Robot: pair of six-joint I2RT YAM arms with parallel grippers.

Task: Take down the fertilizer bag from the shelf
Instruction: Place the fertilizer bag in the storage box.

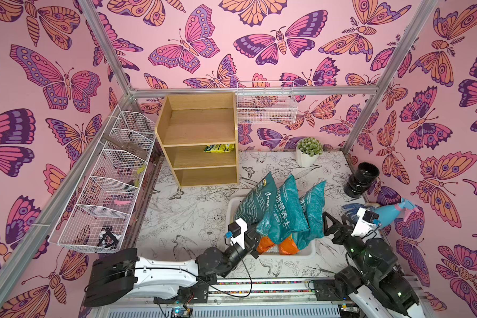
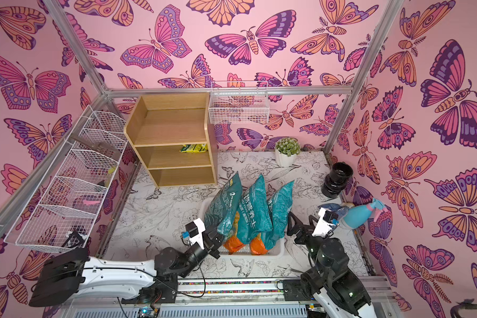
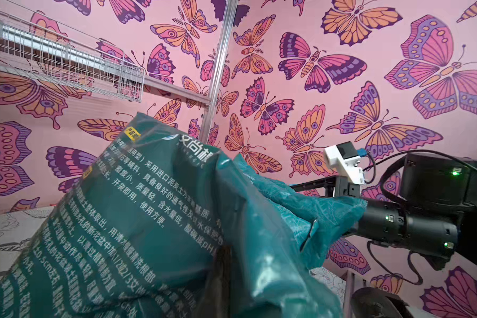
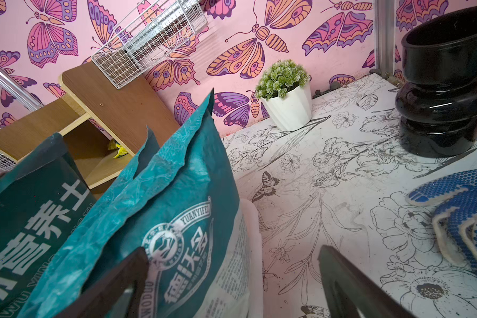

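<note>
Next, my left gripper opens and pulls away from the teal bags before it reaches for the fertilizer bag [image 1: 219, 148], because its closed fingers are in the teal bag's folds [image 1: 263, 225].
The fertilizer bag [image 1: 219, 148] [image 2: 194, 148] is a small yellow packet lying on the middle tier of the light-wood shelf [image 1: 198, 129] [image 2: 171, 129], at the tier's right end. In the right wrist view only a yellow corner of the fertilizer bag [image 4: 119, 148] shows inside the shelf [image 4: 39, 129]. My left gripper [image 1: 252, 239] [image 2: 216, 239] is shut, far from the shelf, its tips pushed in among the teal bags [image 1: 284, 209]; one dark finger [image 3: 221, 264] shows between them. My right gripper [image 1: 338, 221] [image 2: 302, 223] [image 4: 232, 289] stands open beside the rightmost teal bag, holding nothing.
The teal bags and orange packets [image 1: 287, 245] stand in a white tray [image 1: 311, 249] at the front. A potted plant [image 1: 309, 151], black vase [image 1: 361, 179], spray bottle [image 1: 391, 212] and blue gloves [image 4: 466, 209] sit at the right. Wire baskets [image 1: 113, 179] [image 1: 266, 102] hang beside the shelf.
</note>
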